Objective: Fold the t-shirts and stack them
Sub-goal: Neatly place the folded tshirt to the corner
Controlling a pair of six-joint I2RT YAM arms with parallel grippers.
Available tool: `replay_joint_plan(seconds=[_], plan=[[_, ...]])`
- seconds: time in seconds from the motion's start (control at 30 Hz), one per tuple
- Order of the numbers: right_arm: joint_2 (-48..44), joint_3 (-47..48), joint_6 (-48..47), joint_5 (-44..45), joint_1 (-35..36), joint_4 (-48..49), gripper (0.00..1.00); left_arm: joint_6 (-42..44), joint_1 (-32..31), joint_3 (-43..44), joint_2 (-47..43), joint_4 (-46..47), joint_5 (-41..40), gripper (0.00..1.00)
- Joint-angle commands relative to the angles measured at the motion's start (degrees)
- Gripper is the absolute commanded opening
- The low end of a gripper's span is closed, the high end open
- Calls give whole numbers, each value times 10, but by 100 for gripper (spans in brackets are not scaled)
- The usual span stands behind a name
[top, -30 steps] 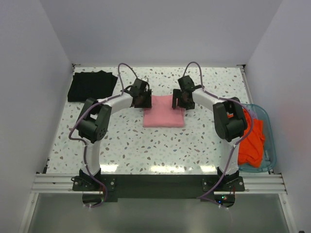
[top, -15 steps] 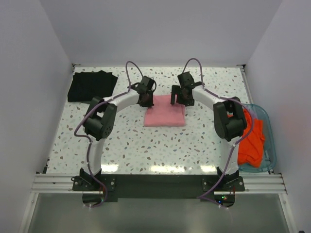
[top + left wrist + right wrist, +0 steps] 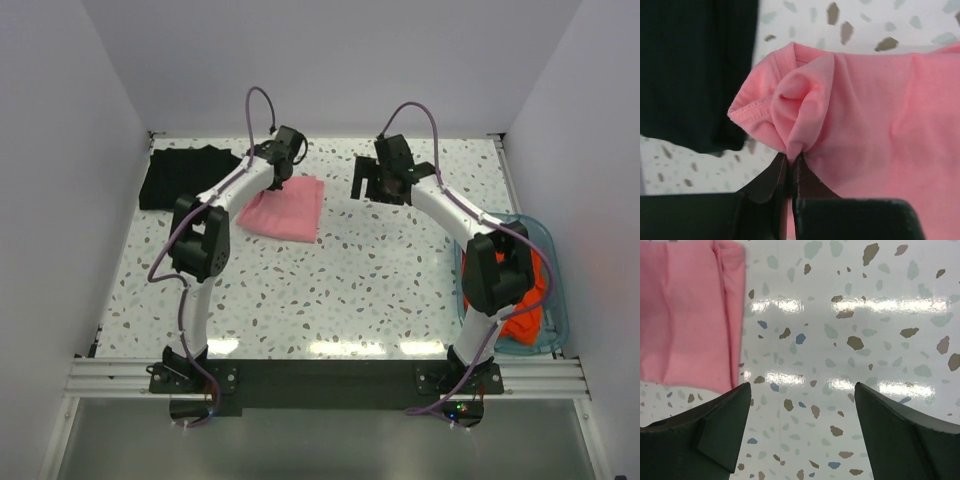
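I should keep carrying until the pink t-shirt covers the black one, because my left gripper is pinching the pink t-shirt's folded layers [image 3: 801, 102] together and the black t-shirt [image 3: 188, 178] lies clear.
The folded pink t-shirt [image 3: 285, 210] lies skewed at the back middle of the table. My left gripper [image 3: 277, 180] is shut on its back-left corner. In the left wrist view the pink cloth [image 3: 880, 100] bunches up out of the closed left gripper [image 3: 791, 157], right beside the folded black t-shirt [image 3: 690, 65]. That black t-shirt [image 3: 188, 175] rests at the back left. My right gripper [image 3: 378, 192] hovers open to the right of the pink shirt. In its wrist view the right gripper [image 3: 802, 390] holds nothing, with the pink shirt's edge [image 3: 685, 315] at the upper left.
A teal see-through tub [image 3: 548, 250] at the table's right edge holds orange-red t-shirts [image 3: 525, 285]. The right arm's elbow hangs over the tub. Walls close in the table at the back and on both sides.
My left gripper closed on the pink shirt's corner and dragged it left toward the black shirt, turning it askew. My right gripper opened a little wider and rose.
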Motion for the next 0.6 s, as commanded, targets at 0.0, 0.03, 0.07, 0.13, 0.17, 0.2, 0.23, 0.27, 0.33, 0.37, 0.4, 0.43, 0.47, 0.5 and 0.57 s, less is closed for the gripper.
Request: replay_joint_plan(seconds=[0.0,0.03,0.07,0.13,0.17,0.2,0.23,0.27,0.33,0.37,0.4,0.43,0.47,0.5,0.57], plan=[[-14,-11,4,-15,17,0,88,90,13,70,0,-15,-112,0],[-14,-11,4,-13,21,1,88,102,15,77,0,-7,-119,0],[-11,-11,4,-12,30,5,88,123,17,83,0,-4,-132,0],[-3,-6,4,-11,36,9,88,148,19,111,5,-2,-146,0],[13,1,4,-15,43,9,88,165,19,124,8,-5,-162,0],[20,8,3,-14,47,7,88,174,21,145,15,-9,-169,0],[29,16,4,-13,54,2,88,183,24,154,17,-10,-175,0],[35,27,3,-12,57,-3,88,201,27,161,18,-9,-191,0],[43,31,2,-10,63,-1,88,215,39,177,18,-3,-193,0],[46,33,1,-10,65,1,88,231,42,181,16,2,-193,0],[49,35,2,-11,66,1,88,240,46,183,10,14,-192,0],[50,38,2,-12,67,1,88,248,50,183,7,20,-191,0],[52,41,1,-12,68,1,88,267,52,183,5,26,-194,0],[54,43,2,-13,68,1,88,277,53,187,3,34,-198,0],[57,47,4,-14,69,1,88,304,57,193,3,41,-204,0]])
